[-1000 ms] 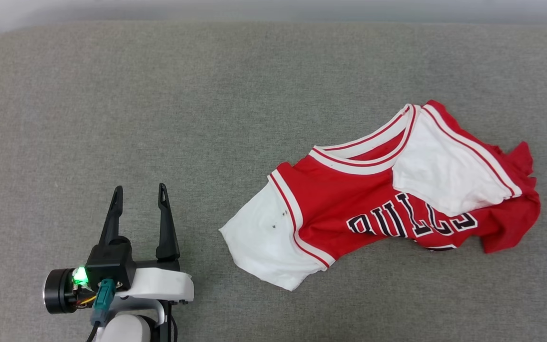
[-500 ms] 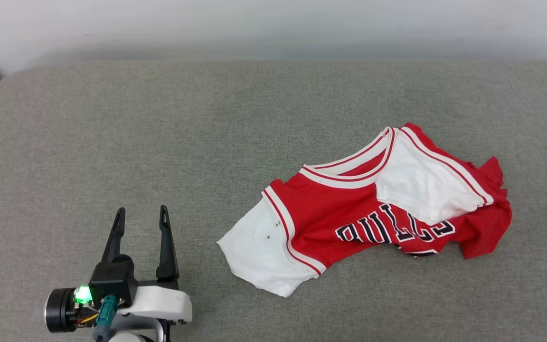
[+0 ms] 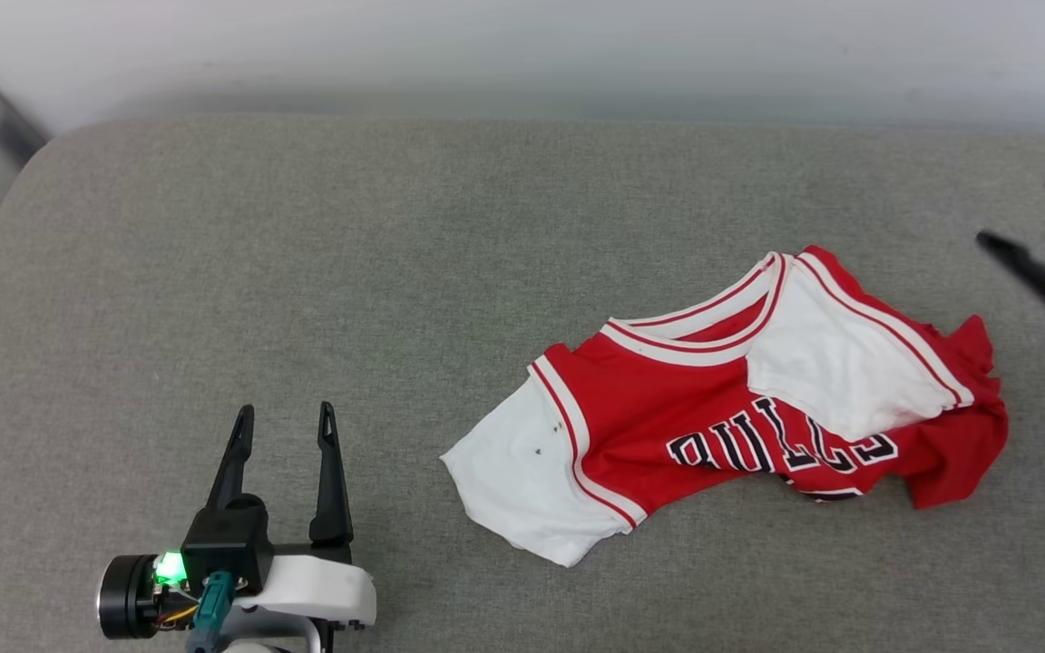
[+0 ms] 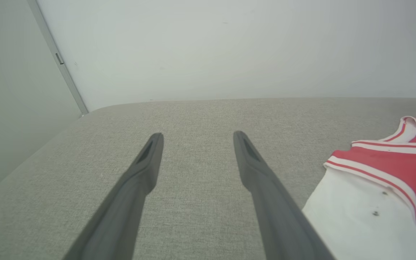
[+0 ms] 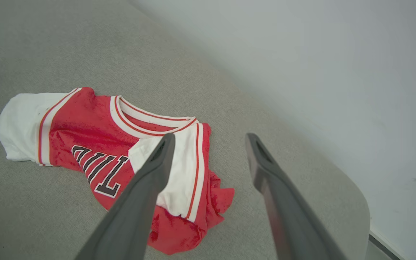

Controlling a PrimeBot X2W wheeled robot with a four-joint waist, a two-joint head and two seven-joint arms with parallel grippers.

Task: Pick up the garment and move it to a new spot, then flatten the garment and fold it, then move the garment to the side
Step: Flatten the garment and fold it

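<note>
My gripper is going to drag the whole garment along when it pulls the folded white sleeve, because a striped seam joins that sleeve to the red body.
The garment is a red jersey with white sleeves and black-and-white lettering. It lies crumpled on the grey cushion, right of centre; one white sleeve is folded over its chest. My left gripper stands open at the lower left, well clear of the garment, whose near sleeve shows at the right of the left wrist view. My right gripper reaches in from the right edge, open and above the surface, to the right of the garment. In the right wrist view the garment lies below and left of the open right gripper.
The grey cushion spreads wide, with bare fabric to the left of the garment and behind it. A pale wall runs along its far edge. The cushion's rounded right corner drops off close to my right gripper.
The head camera has shifted, so the whole picture has moved. My right gripper's fingers have come into view at the right edge. The garment and left gripper keep their places on the cushion.
</note>
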